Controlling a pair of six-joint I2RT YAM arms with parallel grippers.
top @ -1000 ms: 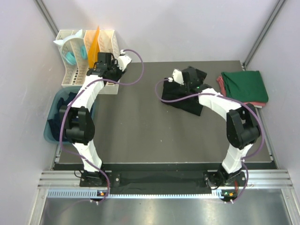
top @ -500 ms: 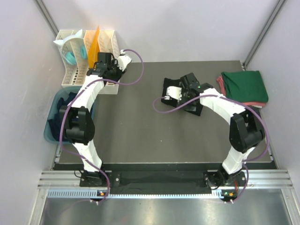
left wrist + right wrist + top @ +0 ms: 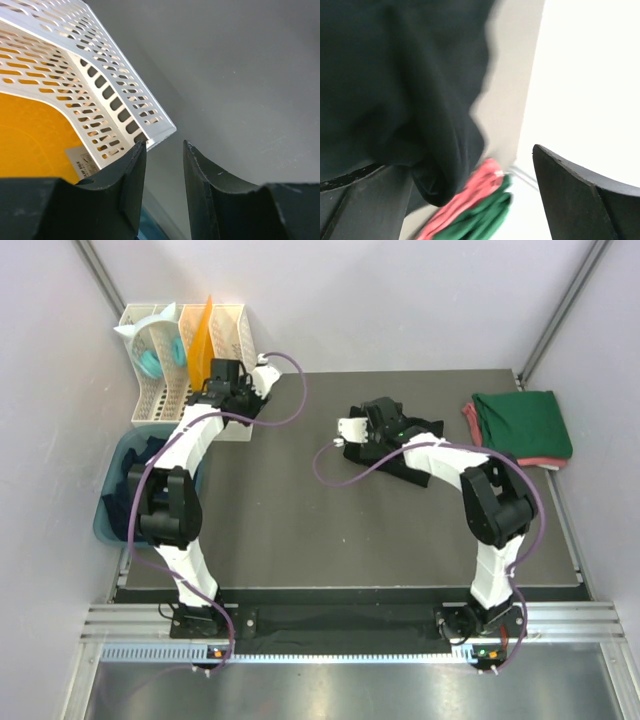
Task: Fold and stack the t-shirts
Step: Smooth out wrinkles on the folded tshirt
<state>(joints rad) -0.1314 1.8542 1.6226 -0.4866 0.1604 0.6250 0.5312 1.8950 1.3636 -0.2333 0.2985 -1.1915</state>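
Observation:
A limp fold [image 3: 440, 165] hangs against my right gripper. I therefore expect the crumpled black t-shirt [image 3: 408, 471] to open into a smooth, flat panel when I pull it tight.
A black t-shirt [image 3: 412, 445] lies crumpled on the dark table, right of centre. My right gripper [image 3: 383, 425] is low over its left part, jaws wide open. In the right wrist view a fold of the black cloth [image 3: 405, 100] hangs against the left finger [image 3: 365, 205]; nothing is pinched at the gripper [image 3: 465, 160]. A folded dark green t-shirt [image 3: 522, 422] lies on a pinkish-red one [image 3: 468, 418] at the right edge; both show blurred in the right wrist view [image 3: 480, 215]. My left gripper [image 3: 208, 388] is empty beside the rack, jaws a narrow gap apart [image 3: 164, 147].
A white slotted rack [image 3: 190, 355] with an orange sheet [image 3: 30, 135] stands at the back left. A teal-blue tub [image 3: 108, 502] holding dark clothes [image 3: 145, 455] sits on the table's left edge. Purple cables loop from both arms.
My right gripper has moved down and to the left over the black t-shirt, and the cloth has bunched into a narrower shape. The left arm has barely shifted.

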